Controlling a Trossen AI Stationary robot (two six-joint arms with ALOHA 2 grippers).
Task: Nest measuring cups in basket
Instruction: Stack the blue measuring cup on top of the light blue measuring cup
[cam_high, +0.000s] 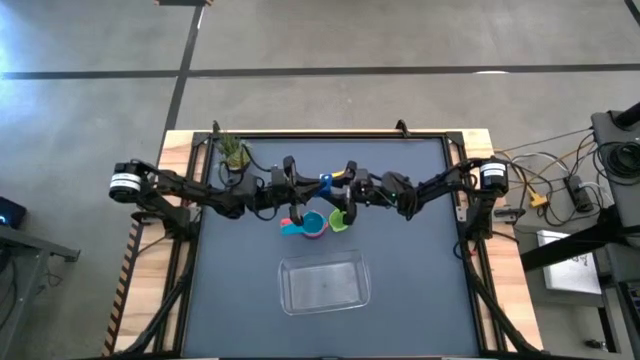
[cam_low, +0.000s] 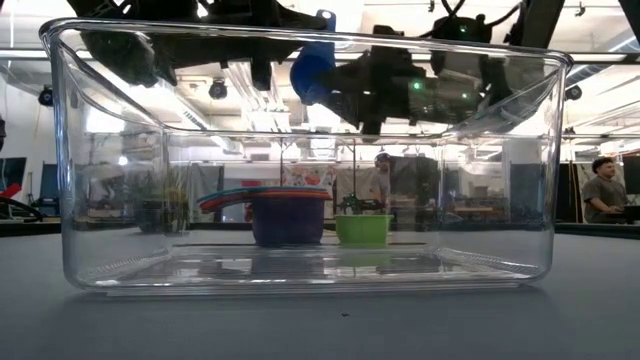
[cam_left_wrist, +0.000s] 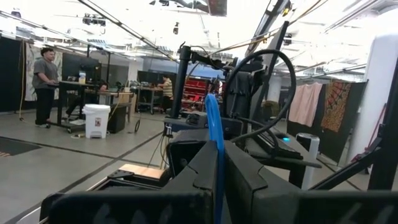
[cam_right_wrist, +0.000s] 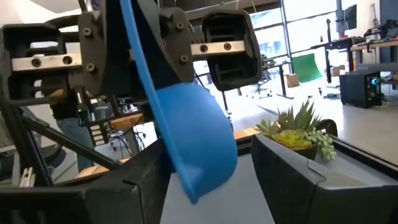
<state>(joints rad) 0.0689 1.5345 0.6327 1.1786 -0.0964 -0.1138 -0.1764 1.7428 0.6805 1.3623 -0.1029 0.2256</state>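
Note:
My right gripper should take the cup's bowl and turn it before my left gripper grips the cup's handle again, because the blue cup is standing on edge in my left gripper.
A blue measuring cup hangs in the air between my two grippers, above the table's middle. My left gripper is shut on its handle. My right gripper is open, one finger on each side of the cup's bowl. Below, a nested stack of cups stands on the table, teal, purple and red showing, and a green cup stands upright beside it. The clear basket rests on its base nearer the near edge, with nothing in it. My left gripper pinches the blue cup's flat handle between its two fingers, edge-on, coming level from the table's left. The cup is lifted clear and its bowl hangs below the handle. Whether my right gripper touches the bowl, I cannot tell.
A small potted plant stands near the table's far left corner, beside the left arm. The dark mat lies bare around the basket. People stand in the room behind the table.

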